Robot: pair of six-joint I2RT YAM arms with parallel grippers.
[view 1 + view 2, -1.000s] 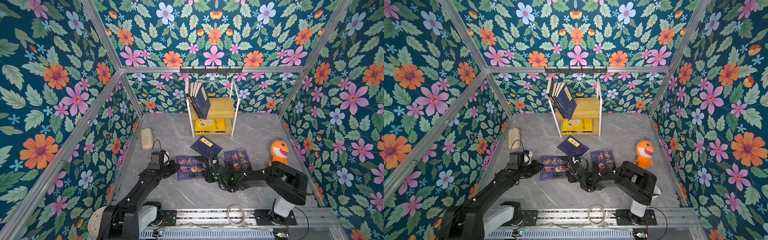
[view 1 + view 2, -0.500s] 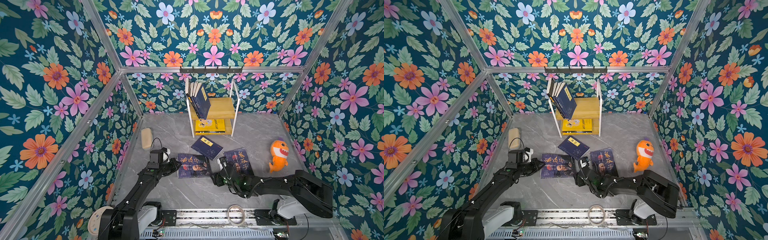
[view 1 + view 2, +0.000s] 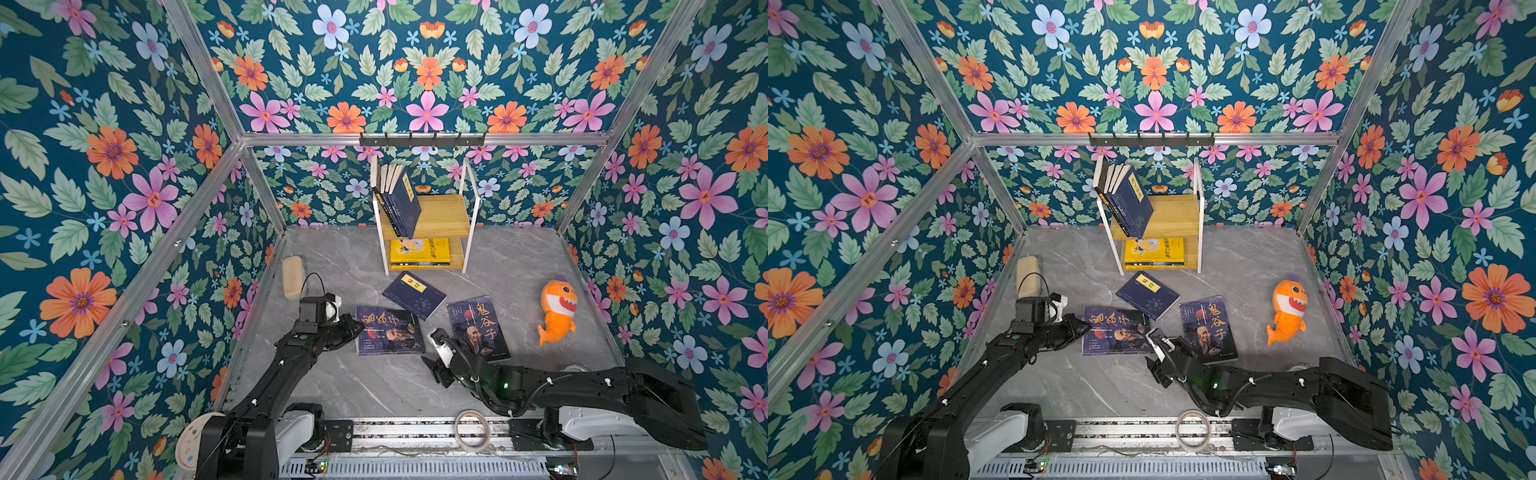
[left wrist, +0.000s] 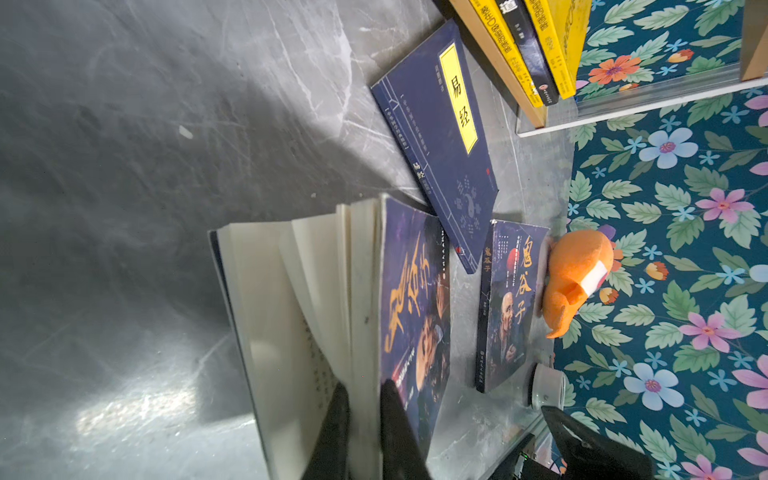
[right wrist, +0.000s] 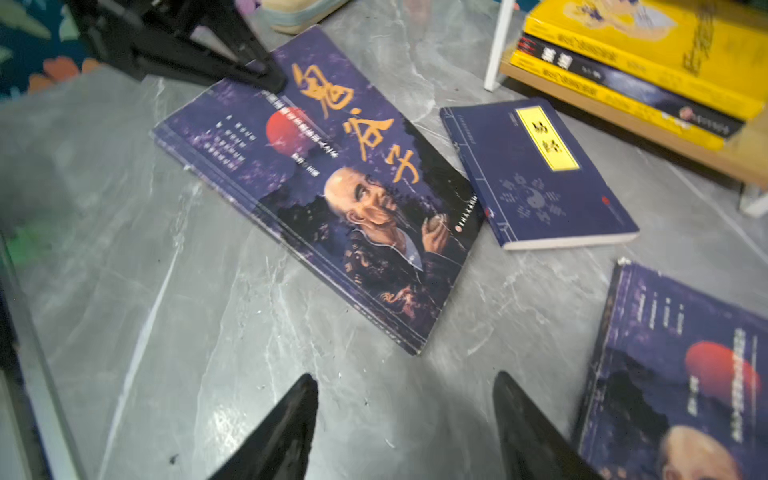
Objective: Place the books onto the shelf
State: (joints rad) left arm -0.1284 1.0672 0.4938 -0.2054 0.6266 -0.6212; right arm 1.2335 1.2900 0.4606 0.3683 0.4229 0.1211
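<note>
Next, my right gripper grips the portrait book by its spine (image 3: 409, 351) and brings it to the shelf, because my left gripper has hold of just the cover and several pages (image 4: 365, 328).
Two dark old-man portrait books lie on the grey floor, and a navy book (image 3: 413, 295) with a yellow label lies behind them. My left gripper (image 4: 365, 386) is shut on the cover and several pages at the left edge of the left portrait book (image 3: 388, 336); its pages fan apart. My right gripper (image 5: 405, 376) is open over bare floor, just short of that book's corner and beside the right portrait book (image 3: 478, 328). The shelf (image 3: 444, 212) stands at the back, with navy books (image 3: 401, 199) leaning on its top board and yellow books (image 3: 419, 251) flat on the lower one.
An orange shark plush (image 3: 557, 307) sits right of the books. A beige block (image 3: 293, 276) lies by the left wall. A tape roll (image 3: 471, 428) rests on the front rail. A black hook rail (image 3: 422, 139) hangs above the shelf.
My right gripper has drawn back from the left portrait book's right edge toward the front and opened wider. The left gripper keeps its hold on that book.
</note>
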